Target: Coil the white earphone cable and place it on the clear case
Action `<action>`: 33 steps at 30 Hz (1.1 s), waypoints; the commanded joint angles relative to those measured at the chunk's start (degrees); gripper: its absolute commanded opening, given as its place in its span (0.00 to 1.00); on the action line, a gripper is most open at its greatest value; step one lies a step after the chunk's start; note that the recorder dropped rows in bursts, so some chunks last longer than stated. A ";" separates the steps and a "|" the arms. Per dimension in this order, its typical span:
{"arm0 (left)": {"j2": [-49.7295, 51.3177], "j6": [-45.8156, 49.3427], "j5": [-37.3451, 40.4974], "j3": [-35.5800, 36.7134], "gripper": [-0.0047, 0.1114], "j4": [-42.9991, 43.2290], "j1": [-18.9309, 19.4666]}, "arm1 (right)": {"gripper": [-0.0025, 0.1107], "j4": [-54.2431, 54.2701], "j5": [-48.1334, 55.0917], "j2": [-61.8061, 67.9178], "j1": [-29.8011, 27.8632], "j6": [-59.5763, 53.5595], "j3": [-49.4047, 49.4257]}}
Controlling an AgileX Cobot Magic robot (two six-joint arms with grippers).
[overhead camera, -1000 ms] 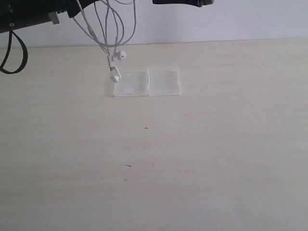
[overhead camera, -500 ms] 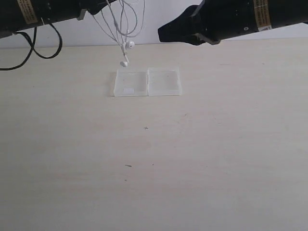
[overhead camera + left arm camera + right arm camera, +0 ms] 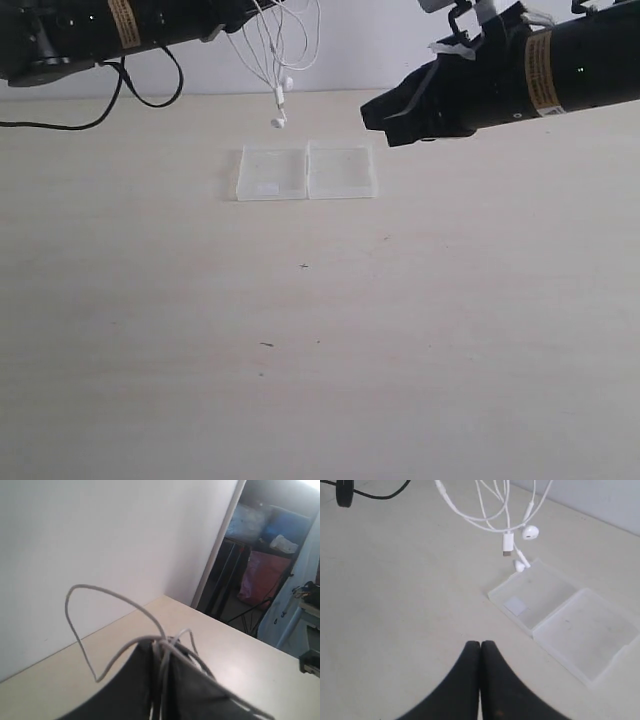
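Next, my right gripper takes the parts of the cable off after I lower the cable to the clear case (image 3: 272, 172), because the white earphone cable loops (image 3: 162, 639) over my left gripper's fingers.
The white earphone cable (image 3: 272, 45) hangs in loops from my left gripper (image 3: 243, 10) at the top of the exterior view, its earbuds dangling just above and behind the clear case (image 3: 306, 172). In the left wrist view that gripper (image 3: 161, 645) is shut on several cable strands (image 3: 105, 597). The right gripper (image 3: 375, 118) hovers to the right of the case, shut and empty. The right wrist view shows its closed tips (image 3: 480, 646), the cable (image 3: 507, 542) with plug and earbuds hanging beyond, and the case (image 3: 565, 620) with its white label.
A black arm cable (image 3: 140, 90) hangs in the air from the left arm above the pale wooden table (image 3: 300, 340) at far left. A white wall stands behind the table's far edge.
The left gripper carried the cable rightward and upward, so the earbuds lifted off the case's left half. The right arm came into view and descended to the right of the case.
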 commanded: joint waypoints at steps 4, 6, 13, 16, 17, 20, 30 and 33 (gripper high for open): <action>5.90 -0.67 1.43 -6.25 0.04 -0.55 0.12 | 0.02 1.93 1.49 -0.65 -0.16 -2.96 2.07; 7.47 -0.67 1.43 -7.98 0.04 -0.55 0.12 | 0.02 2.09 1.37 -0.65 -0.16 -3.22 2.07; 11.29 -2.78 1.94 -10.38 0.04 -0.68 0.12 | 0.02 2.09 1.24 -0.65 -0.16 -3.22 2.07; 12.65 -2.65 2.60 -10.38 0.04 -0.57 0.12 | 0.02 2.09 1.24 -0.65 -0.16 -3.22 2.07; 13.02 -2.65 2.59 -10.38 0.04 -0.55 0.12 | 0.02 2.36 1.27 -0.65 -0.16 -3.22 2.07; 14.25 -2.56 2.75 -10.38 0.04 -0.45 0.12 | 0.02 2.49 1.16 -0.65 -0.16 -3.22 2.07; 17.36 0.17 4.70 -10.38 0.04 -1.58 0.12 | 0.02 2.92 0.50 -0.65 -0.16 -3.55 2.07; 18.14 0.29 4.71 -10.38 0.04 -1.97 0.12 | 0.02 2.93 0.13 -0.65 -0.16 -3.55 2.07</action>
